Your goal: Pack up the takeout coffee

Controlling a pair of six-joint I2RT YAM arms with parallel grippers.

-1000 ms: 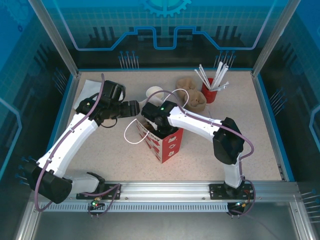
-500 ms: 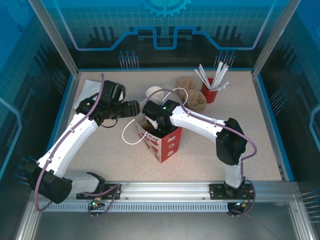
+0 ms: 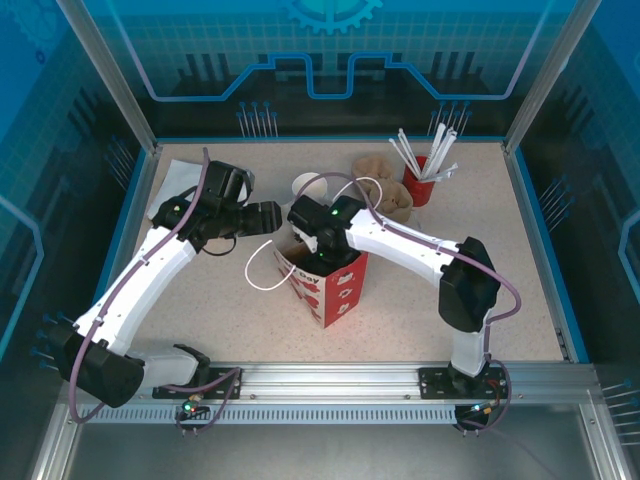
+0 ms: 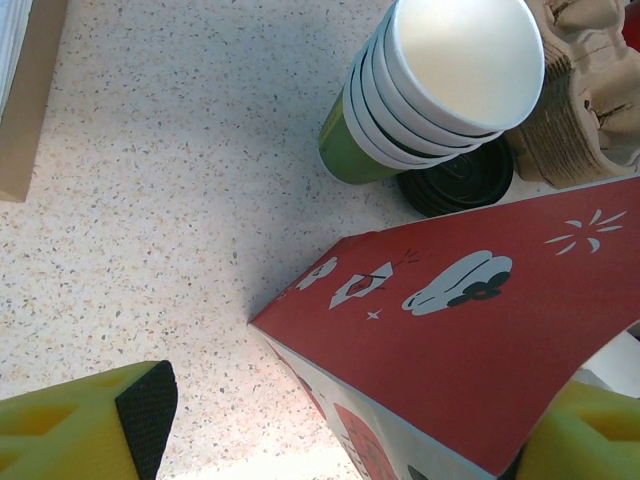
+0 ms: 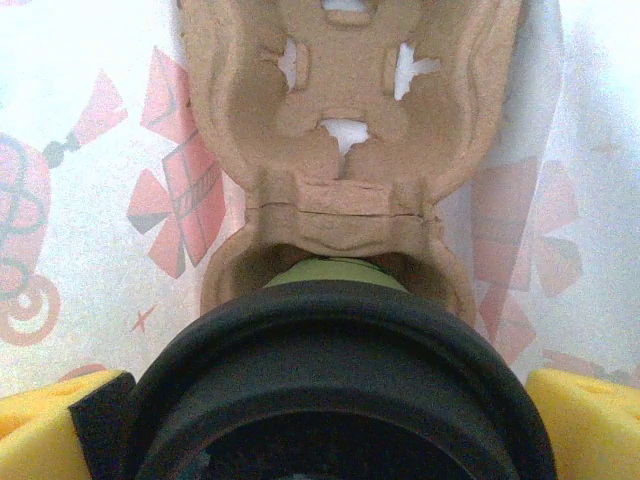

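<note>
The takeout coffee is seated in the carrier's socket, so the robot's right gripper keeps rising with open fingers until it clears the bag, then heads for the straws.
The takeout coffee has a green cup and a black lid. It sits in a socket of a brown cardboard carrier inside the red paper bag. My right gripper reaches down into the bag, open, with one yellow finger on each side of the lid. My left gripper is open at the bag's upper left corner. In the left wrist view the bag's red side lies between the wide jaws of that gripper, and the left pad is clear of it.
A stack of lidless green cups stands behind the bag, with black lids at its base. Spare cardboard carriers and a red cup of white straws are at the back right. The bag's white handle loops out to the left.
My right gripper's jaws have spread wider around the lid, and its elbow has swung a little to the right. The left arm has stayed put.
</note>
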